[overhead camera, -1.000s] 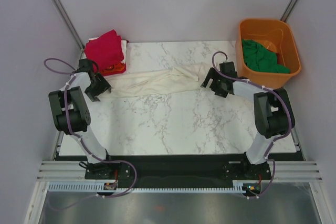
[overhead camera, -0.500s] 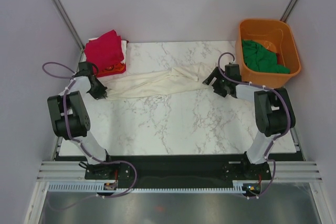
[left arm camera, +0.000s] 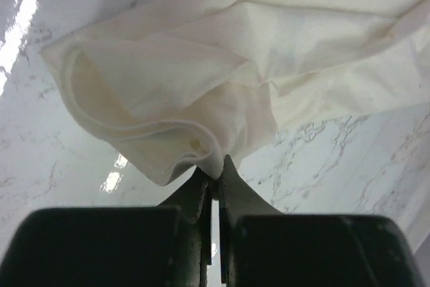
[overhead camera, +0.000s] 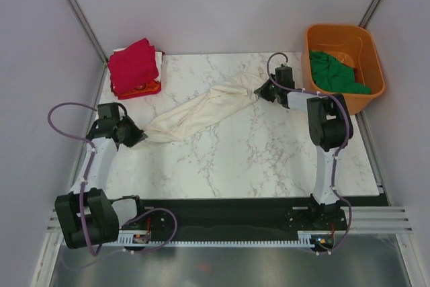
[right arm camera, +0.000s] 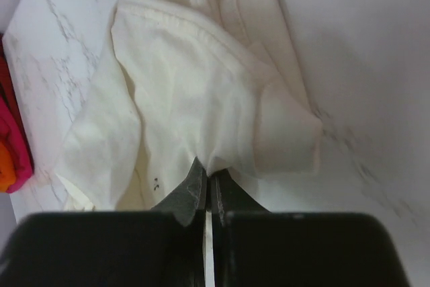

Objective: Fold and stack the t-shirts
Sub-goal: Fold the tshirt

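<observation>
The cream-white t-shirt runs slantwise in a bunched band, so I should swing it straight before my left gripper takes its near end to spread it.
The cream-white t-shirt is bunched into a long band that runs slantwise across the marble table. My left gripper is shut on its near-left end, with cloth pinched at the fingertips. At its far-right end my right gripper is also shut on a fold. The crimson red t-shirt lies folded at the far left corner on top of the orange-red one. The dark green t-shirt lies crumpled in the tub.
The orange plastic tub stands on the table's far right corner. Grey walls close in both sides and the back. In the right wrist view the red and orange cloth shows at the left edge.
Both grippers have shut on the cream shirt's ends. The left arm has pulled its end toward the near edge and the right has moved farther back, so the shirt now lies slantwise.
</observation>
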You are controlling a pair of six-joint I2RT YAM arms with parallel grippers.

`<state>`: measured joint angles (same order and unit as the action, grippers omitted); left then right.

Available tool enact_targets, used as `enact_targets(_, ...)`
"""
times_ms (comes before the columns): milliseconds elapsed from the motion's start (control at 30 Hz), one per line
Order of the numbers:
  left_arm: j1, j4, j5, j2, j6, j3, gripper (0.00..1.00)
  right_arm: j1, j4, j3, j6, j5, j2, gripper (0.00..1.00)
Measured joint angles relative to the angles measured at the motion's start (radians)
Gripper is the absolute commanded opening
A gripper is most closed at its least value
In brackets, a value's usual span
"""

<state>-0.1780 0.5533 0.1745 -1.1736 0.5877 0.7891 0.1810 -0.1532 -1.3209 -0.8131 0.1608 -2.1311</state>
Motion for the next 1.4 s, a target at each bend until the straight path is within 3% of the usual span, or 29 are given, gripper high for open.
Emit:
enact_targets(167, 0.064, 0.06, 0.016, 0.135, 0.016, -0.043, 0.02, 0.021, 0.029, -0.338, 0.034, 0.031, -0.203, 0.0)
enact_targets(333, 0.232, 0.069, 0.011, 0.216, 0.082, -0.079, 0.02, 0.04, 0.06, -0.857, 0.051, 0.137, -0.513, 0.02)
enact_targets(400, 0.366, 0.072, 0.003, 0.223, 0.132, -0.106, 0.02, 0.047, 0.04, -1.03, 0.037, 0.177, -0.622, 0.24)
enact_targets(433, 0.431, 0.074, -0.007, 0.217, 0.16, -0.114, 0.02, 0.05, 0.014, -1.068, 0.023, 0.19, -0.654, 0.64)
enact_targets(467, 0.499, 0.075, -0.014, 0.209, 0.191, -0.118, 0.02, 0.053, -0.019, -1.075, 0.01, 0.2, -0.669, 0.87)
enact_targets(500, 0.562, 0.076, -0.026, 0.2, 0.221, -0.118, 0.02, 0.056, -0.037, -1.075, 0.006, 0.204, -0.678, 0.98)
enact_targets(533, 0.618, 0.073, -0.036, 0.186, 0.251, -0.118, 0.09, 0.059, -0.053, -1.075, 0.003, 0.206, -0.684, 0.98)
enact_targets(567, 0.674, 0.069, -0.044, 0.172, 0.28, -0.117, 0.26, 0.061, -0.057, -1.075, 0.008, 0.209, -0.685, 0.98)
enact_targets(600, 0.735, 0.06, -0.057, 0.15, 0.306, -0.117, 0.56, 0.063, -0.06, -1.075, 0.014, 0.209, -0.685, 0.98)
enact_targets(633, 0.793, 0.053, -0.067, 0.122, 0.331, -0.113, 0.71, 0.063, -0.071, -1.075, 0.021, 0.209, -0.683, 0.98)
enact_targets(700, 0.911, 0.046, -0.082, 0.051, 0.38, -0.085, 0.95, 0.061, -0.088, -1.043, 0.037, 0.208, -0.661, 0.98)
enact_targets(733, 0.961, 0.043, -0.09, 0.012, 0.394, -0.059, 1.0, 0.057, -0.09, -1.014, 0.046, 0.208, -0.639, 0.98)
enact_targets(833, 1.061, 0.035, -0.097, -0.077, 0.416, 0.052, 1.0, 0.043, -0.076, -0.908, 0.085, 0.204, -0.55, 0.98)
enact_targets(933, 1.077, 0.029, -0.105, -0.085, 0.411, 0.155, 0.99, 0.027, -0.019, -0.788, 0.131, 0.196, -0.411, 0.98)
enact_targets(1100, 1.05, 0.072, -0.165, -0.072, 0.329, 0.306, 0.9, 0.036, 0.049, -0.312, 0.159, 0.124, 0.034, 0.97)
enact_targets(1233, 1.005, 0.142, -0.242, -0.023, 0.253, 0.345, 0.85, 0.159, 0.058, 0.082, 0.14, 0.072, 0.383, 0.82)
enact_targets(1300, 0.977, 0.186, -0.272, 0.013, 0.225, 0.343, 0.84, 0.272, 0.064, 0.201, 0.126, 0.069, 0.454, 0.79)
enact_targets(1400, 0.906, 0.225, -0.299, 0.09, 0.179, 0.328, 0.82, 0.457, 0.082, 0.326, 0.101, 0.069, 0.462, 0.63)
